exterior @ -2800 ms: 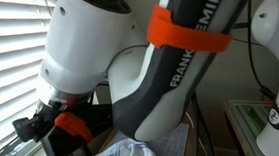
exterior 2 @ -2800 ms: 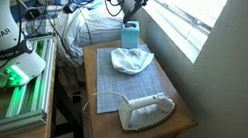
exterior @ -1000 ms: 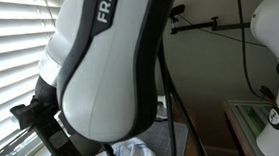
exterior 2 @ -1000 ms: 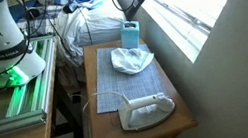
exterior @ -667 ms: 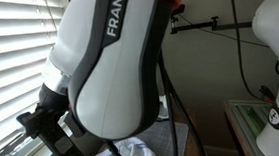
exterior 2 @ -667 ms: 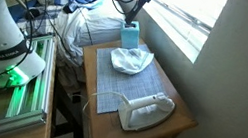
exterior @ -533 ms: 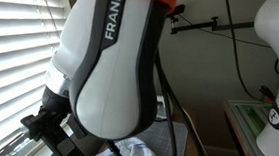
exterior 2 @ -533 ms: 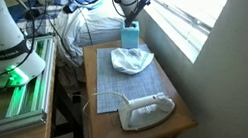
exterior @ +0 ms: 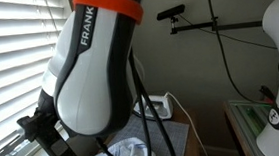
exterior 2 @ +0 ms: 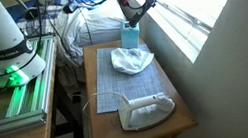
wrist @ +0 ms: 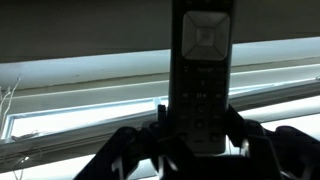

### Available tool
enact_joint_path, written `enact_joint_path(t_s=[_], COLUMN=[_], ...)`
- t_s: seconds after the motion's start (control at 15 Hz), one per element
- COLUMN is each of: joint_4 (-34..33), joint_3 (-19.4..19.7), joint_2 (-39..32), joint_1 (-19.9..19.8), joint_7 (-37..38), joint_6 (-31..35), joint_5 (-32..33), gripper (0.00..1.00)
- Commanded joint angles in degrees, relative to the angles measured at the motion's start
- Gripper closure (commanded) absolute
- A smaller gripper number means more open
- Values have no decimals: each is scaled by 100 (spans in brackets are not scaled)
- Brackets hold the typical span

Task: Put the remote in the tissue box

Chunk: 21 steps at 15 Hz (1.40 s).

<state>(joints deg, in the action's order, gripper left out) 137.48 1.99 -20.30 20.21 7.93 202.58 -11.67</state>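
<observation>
The remote is tilted toward the window sill (wrist: 85, 98), past the light-blue box, so the robot should swing its gripper back and move the remote over the box's top (exterior 2: 131, 28).
My gripper (wrist: 198, 132) is shut on the remote (wrist: 200, 60), a slim black bar with buttons that stands upright between the fingers in the wrist view. In an exterior view the gripper (exterior 2: 135, 5) hangs over the far end of the table, above the light-blue box (exterior 2: 130, 62), an upright box with a crumpled white cloth in front. The remote itself is too small to make out there. In an exterior view the gripper (exterior: 52, 135) shows at lower left above the white cloth (exterior: 125, 154).
An upright light-blue box (exterior 2: 130, 36) stands right under the gripper. A white iron-shaped device (exterior 2: 145, 110) lies at the near end of the wooden table (exterior 2: 182, 114). A grey mat (exterior 2: 111, 87) covers the middle. Window and blinds (wrist: 90, 95) are close behind.
The arm's upper links have swung, so the orange band shifted left in an exterior view. The gripper has stayed near the far table end, still holding the remote.
</observation>
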Motion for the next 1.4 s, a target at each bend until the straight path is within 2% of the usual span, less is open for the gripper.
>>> enact_joint_path(t_s=[0.0,0.13,0.27,0.6,0.87,1.0,1.33], joint_4=[-231,-188,-152,-298,-451,-529,-675], joint_3=[-787,-1276,-1552,-1721,-1743,-1736,-1425], joint_2=[-114,-150,-235,-493,-639,-713,-994], joint_1=[-833,-1364,-1735,-2198,-2266,-2213,-1912], joint_7=[395,631,693,609,566,365,29], joint_6=[-109,-140,-54,136,150,92,-27], joint_5=[1020,1644,2033,2369,2397,2192,1940], gripper=[68,68,68,68,68,68,68])
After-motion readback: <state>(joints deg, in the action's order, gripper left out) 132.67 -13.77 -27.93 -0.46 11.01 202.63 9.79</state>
